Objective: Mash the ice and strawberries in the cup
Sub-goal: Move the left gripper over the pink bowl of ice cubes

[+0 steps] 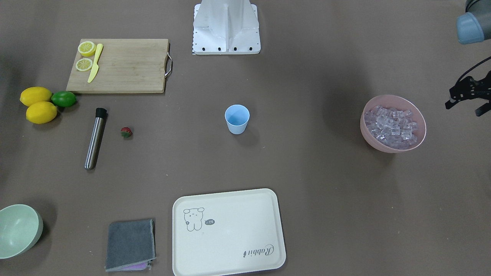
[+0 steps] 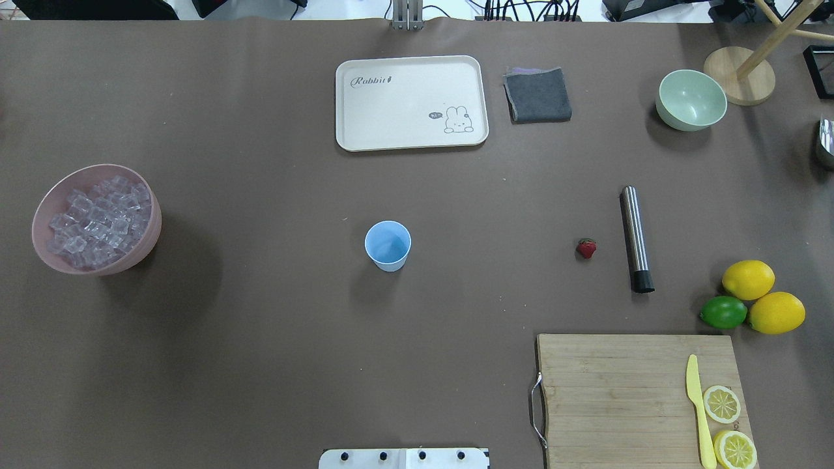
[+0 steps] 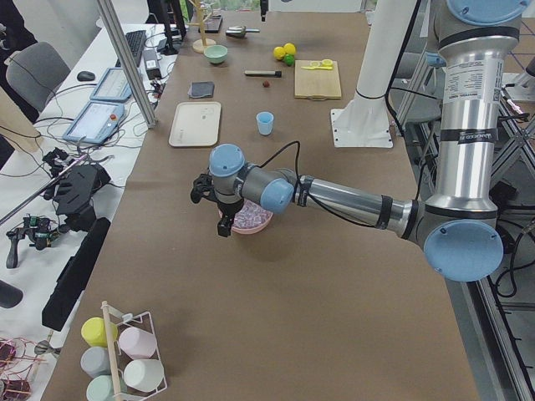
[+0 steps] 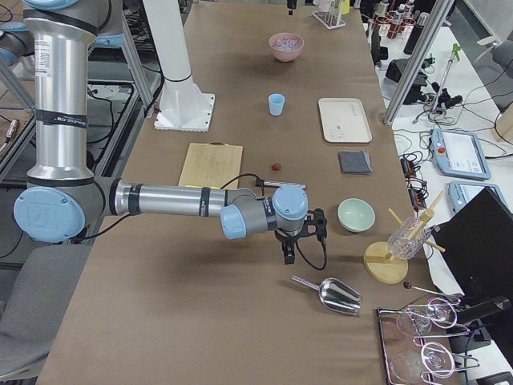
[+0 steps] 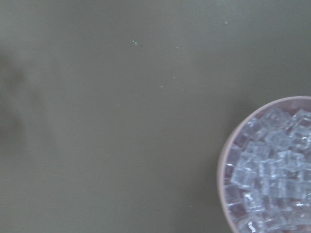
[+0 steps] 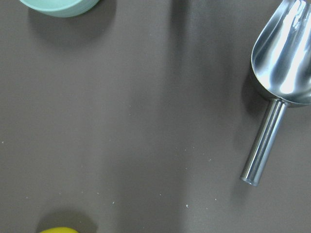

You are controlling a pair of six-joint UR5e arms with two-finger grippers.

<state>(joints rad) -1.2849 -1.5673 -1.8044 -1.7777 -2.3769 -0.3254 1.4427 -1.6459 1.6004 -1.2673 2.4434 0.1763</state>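
My left gripper should move over the ice [image 1: 392, 119] next until its fingers can close there, because the pink bowl [image 1: 393, 124] stands open beside its spread, empty fingers.
The light blue cup [image 1: 237, 119] stands upright and empty at the table's middle. The small red strawberry [image 1: 126, 132] lies on the table beside a steel muddler [image 1: 95, 138]. The ice [image 1: 391, 126] fills a pink bowl [image 1: 374, 143]; it also shows in the left wrist view [image 5: 272, 170]. My left gripper [image 1: 462, 108] hovers just beside the pink bowl, on the side away from the cup, with its fingers spread and empty. My right gripper [image 4: 303, 241] shows in the exterior right view, above bare table near a steel scoop [image 6: 282, 68]; it is open.
A cutting board [image 1: 119, 65] holds lemon slices and a yellow knife. Two lemons and a lime [image 1: 63, 99] lie next to it. A cream tray [image 1: 228, 234], a grey cloth [image 1: 130, 243] and a pale green bowl [image 1: 17, 230] sit along the far edge.
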